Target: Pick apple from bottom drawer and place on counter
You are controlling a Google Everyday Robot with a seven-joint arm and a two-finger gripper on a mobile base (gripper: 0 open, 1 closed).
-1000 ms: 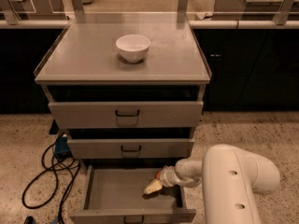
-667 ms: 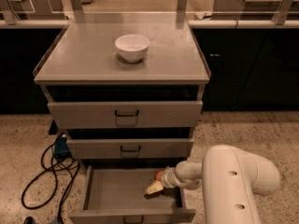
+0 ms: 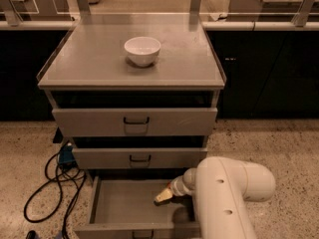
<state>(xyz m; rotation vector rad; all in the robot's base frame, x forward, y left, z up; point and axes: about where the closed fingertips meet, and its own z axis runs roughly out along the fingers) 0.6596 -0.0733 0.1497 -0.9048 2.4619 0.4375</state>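
Note:
The bottom drawer's open inside looks empty, and my white arm (image 3: pixel 207 187) covers the drawer's side. I should expect the apple to be hidden behind the arm.
The bottom drawer (image 3: pixel 119 208) is pulled open at the foot of the grey cabinet and its flat floor looks bare. No apple shows in view; it may be hidden behind my arm. My gripper (image 3: pixel 162 197) reaches into the drawer from the right, its yellowish tip low over the floor near the middle. My white arm (image 3: pixel 229 193) covers the drawer's right part. The counter (image 3: pixel 94 59) is the cabinet's flat grey top above.
A white bowl (image 3: pixel 142 50) stands on the counter. Two upper drawers (image 3: pixel 134 122) with black handles sit above the open one. Black cables (image 3: pixel 47 188) and a blue object (image 3: pixel 66 156) lie on the speckled floor at left. A pale ledge with posts (image 3: pixel 249 25) runs behind.

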